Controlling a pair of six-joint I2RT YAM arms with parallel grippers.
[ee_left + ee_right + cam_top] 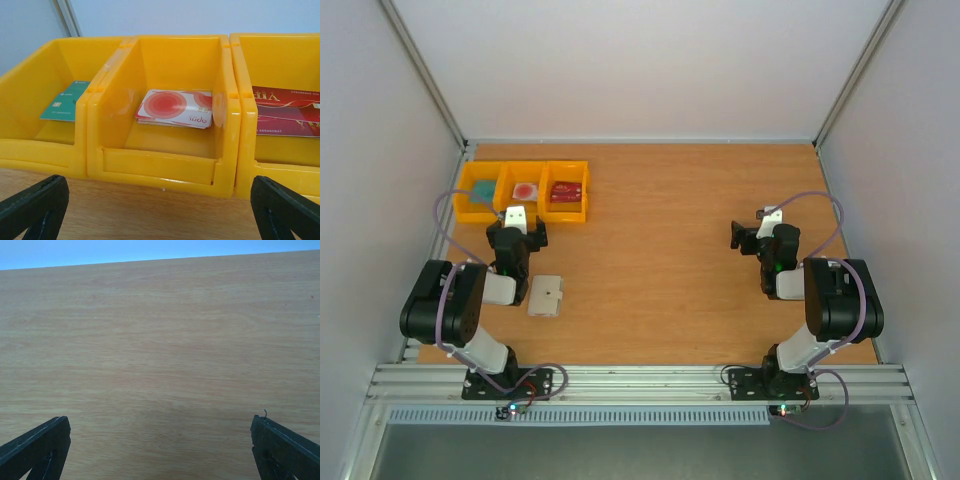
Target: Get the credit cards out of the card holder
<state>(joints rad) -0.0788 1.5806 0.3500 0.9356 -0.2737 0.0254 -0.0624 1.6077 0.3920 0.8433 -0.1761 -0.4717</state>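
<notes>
My left gripper is pointing at the middle yellow bin (524, 182), beyond the closed card holder. It needs to pull back, aim down and grab the card holder (545, 296) first.
The card holder (545, 296) lies shut on the table, cream-beige with a small snap tab, just right of my left arm and nearer than its gripper. No wrist view shows it. Whitish-pink credit cards (175, 107) with red round marks lie stacked in the middle yellow bin (160, 167); in the top view these credit cards (525, 190) show as a pale patch. My left gripper (517, 228) stands open in front of that bin, and the left wrist view shows the gripper (160, 210) with nothing between its fingers. My right gripper (763, 238) is open over bare wood at the right, empty (160, 450).
Three yellow bins (523, 191) stand side by side at the back left. The left one holds a green card (65, 101) and the right one red cards (287, 111). White walls close in the table on three sides.
</notes>
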